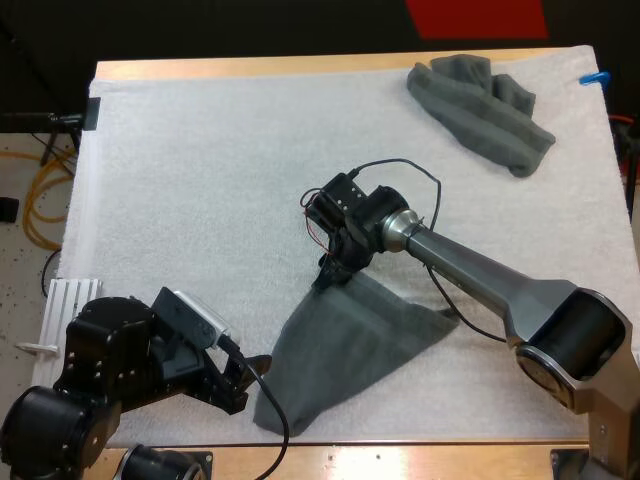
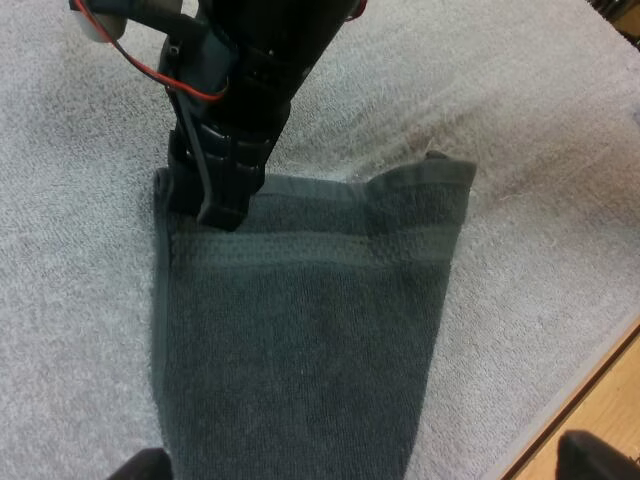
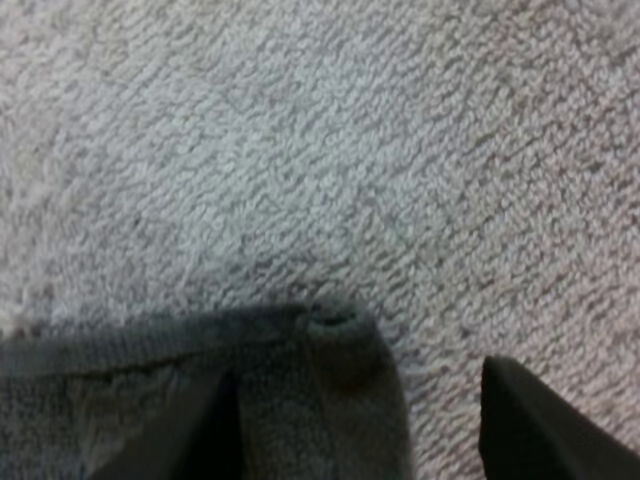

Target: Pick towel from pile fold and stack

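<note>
The slanted near edge (image 1: 376, 378) looks like a diagonal fold. I expect the towel (image 1: 338, 345) to open out into a square when I pick it up and spread it.
A dark grey-green towel (image 1: 350, 345) lies folded into a rough triangle on the near middle of the white mat. My right gripper (image 1: 333, 275) is down at its far corner, open. The towel's corner (image 3: 335, 345) lies between its fingers (image 3: 540, 420), against one and clear of the other. My left gripper (image 1: 257, 368) is raised well above the mat, open, its fingertips (image 2: 600, 455) wide apart and clear of the towel (image 2: 300, 340). The left wrist view has the right gripper (image 2: 215, 195) standing on the far edge. A crumpled towel (image 1: 480, 105) lies at the far right.
The white mat (image 1: 220, 180) has free room across its left and middle. A white slatted rack (image 1: 70, 300) sits at the table's left edge. The wooden front edge (image 1: 400, 455) runs just below the folded towel.
</note>
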Controlling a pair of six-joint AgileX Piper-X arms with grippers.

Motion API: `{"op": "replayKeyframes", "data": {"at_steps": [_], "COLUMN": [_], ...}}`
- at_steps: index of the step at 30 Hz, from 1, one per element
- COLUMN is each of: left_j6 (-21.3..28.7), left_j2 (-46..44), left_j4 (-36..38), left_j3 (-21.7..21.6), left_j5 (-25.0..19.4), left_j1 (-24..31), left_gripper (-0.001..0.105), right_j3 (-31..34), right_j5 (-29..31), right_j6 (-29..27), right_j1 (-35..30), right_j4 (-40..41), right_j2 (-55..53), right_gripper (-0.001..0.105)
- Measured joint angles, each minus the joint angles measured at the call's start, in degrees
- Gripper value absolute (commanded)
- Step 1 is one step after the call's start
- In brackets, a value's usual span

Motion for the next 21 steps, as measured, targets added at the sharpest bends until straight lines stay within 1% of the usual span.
{"op": "replayKeyframes", "data": {"at_steps": [2, 5, 8, 11, 13, 14, 16, 21], "left_j6": [0.0, 0.0, 0.0, 0.0, 0.0, 0.0, 0.0, 0.88], "left_j2": [0.0, 0.0, 0.0, 0.0, 0.0, 0.0, 0.0, 0.0], "left_j4": [0.0, 0.08, 0.28, 0.35, 0.33, 0.33, 0.33, 0.33], "left_j3": [0.0, 0.0, 0.0, 0.0, 0.0, 0.0, 0.0, 0.0], "left_j5": [0.0, 0.0, 0.0, 0.0, 0.0, 0.0, 0.0, 0.0], "left_j1": [0.0, 0.0, 0.0, 0.0, 0.0, 0.0, 0.0, 0.0], "left_gripper": [0.072, 0.072, 0.072, 0.072, 0.072, 0.072, 0.072, 0.072], "right_j3": [-0.12, -0.21, -0.36, -0.36, -0.36, -0.36, -0.36, -0.5], "right_j5": [-0.35, -2.42, -2.6, -2.47, -1.84, -1.16, 1.23, 12.21], "right_j6": [0.42, 1.23, 1.5, 1.5, 1.5, 1.5, 1.54, 1.27], "right_j1": [0.0, 0.0, 0.0, -0.06, -0.17, -0.15, -0.15, -0.69], "right_j4": [-0.25, -0.46, -0.29, -0.22, -0.22, -0.22, -0.22, 0.81], "right_j2": [0.49, 1.81, 2.16, 2.31, 2.31, 2.31, 2.31, 1.95], "right_gripper": [0.05, 0.05, 0.045, 0.025, 0.004, 0.0, 0.0, 0.0]}}
